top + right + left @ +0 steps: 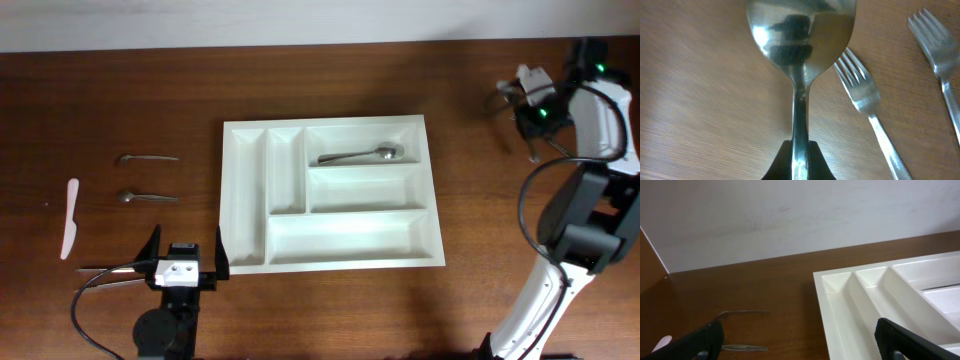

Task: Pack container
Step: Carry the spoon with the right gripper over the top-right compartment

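My right gripper has the large spoon by its handle (800,112). I should move next until the large spoon hangs over the open space (348,138) beside the tray's spoon.
The container, a white cutlery tray (244,200), lies mid-table with one metal spoon (360,155) in its top wide compartment. The left wrist view shows its far left corner (840,285). My left gripper (185,258) is open and empty just off the tray's front left corner, and its fingers (800,347) straddle bare wood. My right gripper (528,105) is far right at the back, away from the tray. In the right wrist view it (800,161) is shut on the handle of a large metal spoon (800,35) held above the table.
Two metal spoons (147,158) (147,197) and a white plastic knife (70,218) lie left of the tray; the spoons also show in the left wrist view (745,312) (742,347). Two forks (865,100) (940,55) lie on the wood under the held spoon.
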Available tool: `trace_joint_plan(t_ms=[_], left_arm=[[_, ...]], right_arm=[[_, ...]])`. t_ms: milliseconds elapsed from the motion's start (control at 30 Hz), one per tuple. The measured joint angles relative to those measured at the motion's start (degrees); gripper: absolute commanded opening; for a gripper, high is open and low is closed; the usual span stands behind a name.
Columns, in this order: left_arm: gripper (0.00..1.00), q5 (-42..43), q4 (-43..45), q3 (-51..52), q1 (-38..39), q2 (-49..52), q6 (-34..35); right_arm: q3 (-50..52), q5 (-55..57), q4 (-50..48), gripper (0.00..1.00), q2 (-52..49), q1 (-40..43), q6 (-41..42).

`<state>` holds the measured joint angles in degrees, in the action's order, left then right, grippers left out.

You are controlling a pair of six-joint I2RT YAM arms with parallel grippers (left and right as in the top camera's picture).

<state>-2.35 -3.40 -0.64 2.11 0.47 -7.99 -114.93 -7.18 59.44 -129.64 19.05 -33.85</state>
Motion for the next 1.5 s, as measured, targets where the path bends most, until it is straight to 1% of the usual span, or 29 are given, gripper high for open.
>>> trace_joint_plan(t_ms=[167, 233, 367, 467, 600, 767, 1067, 1300, 1500], left_arm=[[0.99, 0.0, -0.2, 0.0, 0.0, 0.0, 0.0], [0.99, 0.0, -0.5, 0.0, 0.0, 0.0, 0.0], [0.99, 0.0, -0.9, 0.0, 0.0, 0.0, 0.0], [0.99, 0.0, -0.9, 0.0, 0.0, 0.0, 0.0], [0.99, 0.0, -1.0, 0.0, 0.0, 0.0, 0.0], [0.99, 0.0, -1.0, 0.0, 0.0, 0.0, 0.0], [0.99, 0.0, -1.0, 0.0, 0.0, 0.0, 0.0], [0.99, 0.0, -1.0, 0.0, 0.0, 0.0, 0.0], [0.99, 0.0, -1.0, 0.0, 0.0, 0.0, 0.0]], right_arm=[[-5.2, -3.3, 0.9, 0.04, 0.0, -5.8, 14.3], [-5.9, -4.4, 0.5, 0.04, 0.0, -7.8, 19.6], [-6.0, -5.9, 0.4, 0.04, 0.0, -12.3, 33.2], [-6.0, -6.5, 0.3, 0.04, 0.0, -15.5, 44.5], [-6.0, -7.0, 0.2, 0.04, 0.0, -19.0, 61.5], [-6.0, -6.8, -1.4, 0.04, 0.0, -23.0, 79.4], [-6.0, -1.7, 0.3, 0.04, 0.0, -31.4, 107.0], [-6.0, 4.0, 3.7, 0.04, 0.0, -36.3, 123.6], [-5.8, 5.5, 3.8, 0.04, 0.0, -37.0, 132.1]])
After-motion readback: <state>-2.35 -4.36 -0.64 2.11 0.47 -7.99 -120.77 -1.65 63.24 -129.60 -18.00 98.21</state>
